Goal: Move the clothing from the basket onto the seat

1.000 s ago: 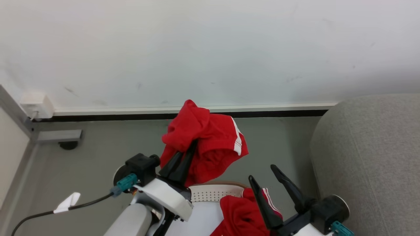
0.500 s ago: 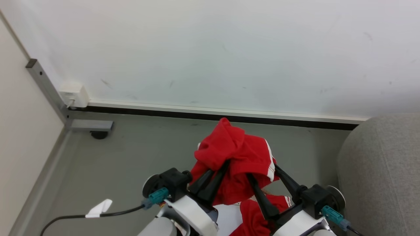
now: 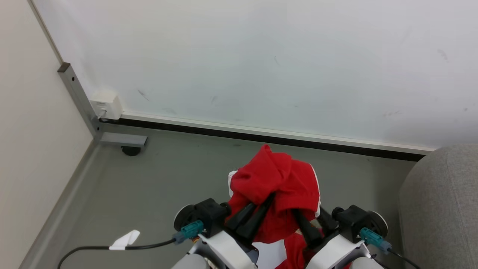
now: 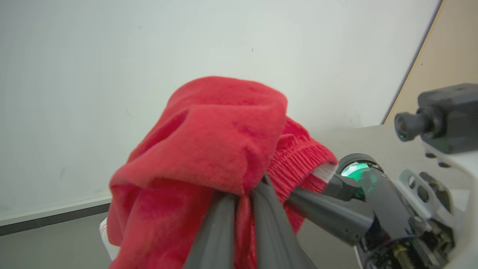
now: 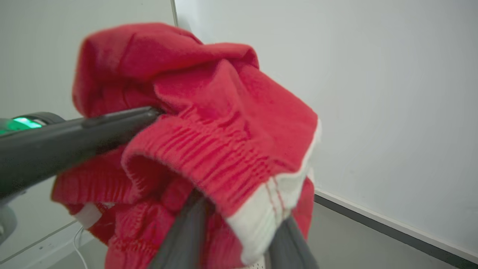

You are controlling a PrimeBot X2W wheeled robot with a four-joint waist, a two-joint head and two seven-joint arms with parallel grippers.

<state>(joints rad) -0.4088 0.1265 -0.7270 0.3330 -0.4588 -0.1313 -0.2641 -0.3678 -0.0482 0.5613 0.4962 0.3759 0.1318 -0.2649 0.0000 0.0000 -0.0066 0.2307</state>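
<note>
The lower edge of the red garment (image 3: 276, 192) ends above a pale patch of the basket, so the red garment will come away alone when the robot carries it.
A red garment of the clothing (image 3: 278, 183) hangs bunched above the grey floor, with my left gripper (image 3: 269, 198) shut on its folds; the left wrist view shows the dark fingers (image 4: 224, 231) pinched together on the fabric (image 4: 209, 142). My right gripper (image 3: 308, 213) is open, and its fingers (image 5: 186, 231) straddle the ribbed waistband with its white stripe (image 5: 261, 209). More red clothing (image 3: 295, 254) and a pale patch of the basket (image 3: 274, 256) show between my wrists. The seat (image 3: 440, 209), a light grey sofa, stands at the right.
A white wall with a dark baseboard (image 3: 261, 136) runs behind. A grey metal post (image 3: 76, 95) with a foot and a white socket box (image 3: 106, 104) stand at the left. A black cable with a white tag (image 3: 125, 239) hangs from my left wrist.
The head camera has shifted, moving the whole picture. My right gripper moved from over the basket to the held garment and its fingers have narrowed around the waistband. The left grip is unchanged.
</note>
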